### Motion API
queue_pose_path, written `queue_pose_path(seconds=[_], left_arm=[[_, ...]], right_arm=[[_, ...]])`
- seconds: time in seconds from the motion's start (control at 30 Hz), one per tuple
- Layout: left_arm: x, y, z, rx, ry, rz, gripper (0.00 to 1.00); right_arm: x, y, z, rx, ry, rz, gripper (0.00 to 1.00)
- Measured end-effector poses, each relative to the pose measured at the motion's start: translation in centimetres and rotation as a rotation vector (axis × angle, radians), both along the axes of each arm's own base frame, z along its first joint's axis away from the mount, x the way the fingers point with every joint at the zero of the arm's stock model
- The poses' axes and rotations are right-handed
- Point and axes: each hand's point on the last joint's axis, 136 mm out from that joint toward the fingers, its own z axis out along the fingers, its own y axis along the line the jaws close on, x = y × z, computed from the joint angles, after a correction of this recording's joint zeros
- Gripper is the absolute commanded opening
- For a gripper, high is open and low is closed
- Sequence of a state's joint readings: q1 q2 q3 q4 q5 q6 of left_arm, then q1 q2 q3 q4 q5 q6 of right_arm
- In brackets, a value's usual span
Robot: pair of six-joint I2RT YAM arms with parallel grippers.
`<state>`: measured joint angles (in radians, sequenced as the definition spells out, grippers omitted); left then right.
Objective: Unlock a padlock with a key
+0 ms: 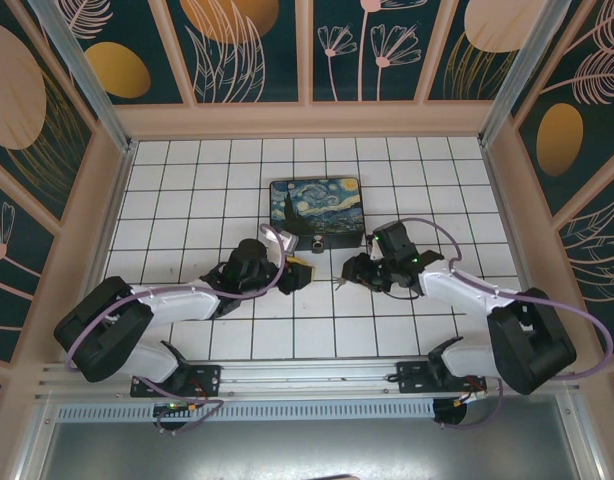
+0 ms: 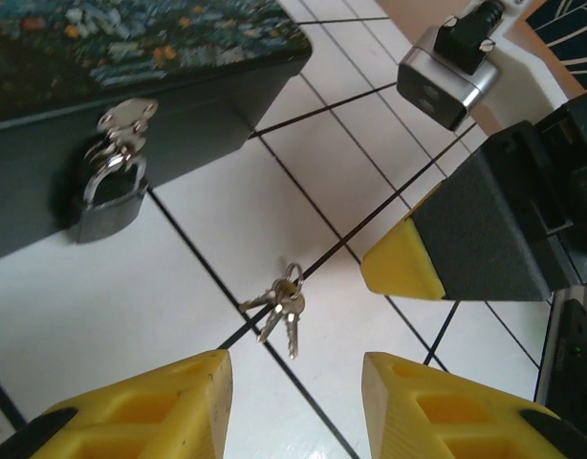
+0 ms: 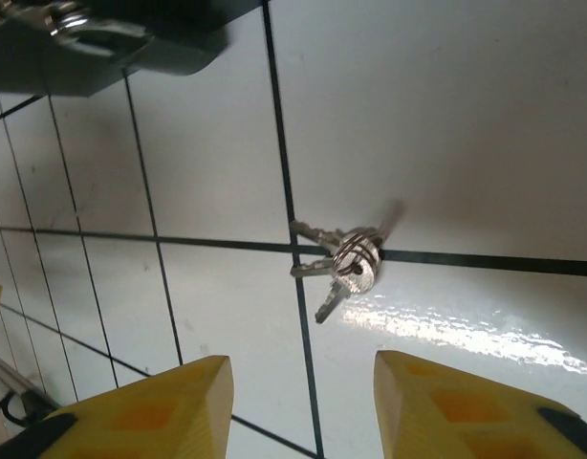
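Observation:
The ring [image 3: 357, 256] lies nearer my right gripper and the key blades [image 2: 280, 328] point toward my left gripper, so next I pinch the ring with my right gripper and lift the keys.
The padlock [image 2: 110, 196] hangs shut from the hasp on the front of a dark box with a painted lid [image 1: 315, 205]. Its top edge also shows in the right wrist view [image 3: 83, 29]. The key [image 2: 282, 304] is one of three on a small ring, lying flat on the white tiles [image 3: 346, 260] just in front of the box [image 1: 336, 282]. My left gripper [image 2: 295, 402] hovers open to the left of the keys, nothing between its yellow fingers. My right gripper [image 3: 303, 406] stands open on their other side, also holding nothing. The two grippers face each other [image 1: 298, 267] [image 1: 353, 272].
The painted box sits mid-table on the white tiled floor [image 1: 207, 190]. One yellow fingertip of the right gripper [image 2: 403, 263] reaches into the left wrist view, close to the keys. Wooden walls [image 1: 307, 120] enclose the floor on three sides.

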<state>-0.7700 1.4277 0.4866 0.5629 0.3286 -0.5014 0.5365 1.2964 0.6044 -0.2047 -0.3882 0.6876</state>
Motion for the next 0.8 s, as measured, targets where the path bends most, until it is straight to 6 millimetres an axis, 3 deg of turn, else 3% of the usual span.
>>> queue_pose_path(seconds=[0.43, 0.8], left_arm=[[-0.2, 0.4, -2.4, 0.048, 0.063, 0.006, 0.39], [-0.1, 0.4, -2.5, 0.051, 0.065, 0.006, 0.39]], right_arm=[[0.2, 0.6, -4.0, -0.075, 0.039, 0.018, 0.49], [0.3, 0.7, -4.4, -0.122, 0.044, 0.024, 0.43]])
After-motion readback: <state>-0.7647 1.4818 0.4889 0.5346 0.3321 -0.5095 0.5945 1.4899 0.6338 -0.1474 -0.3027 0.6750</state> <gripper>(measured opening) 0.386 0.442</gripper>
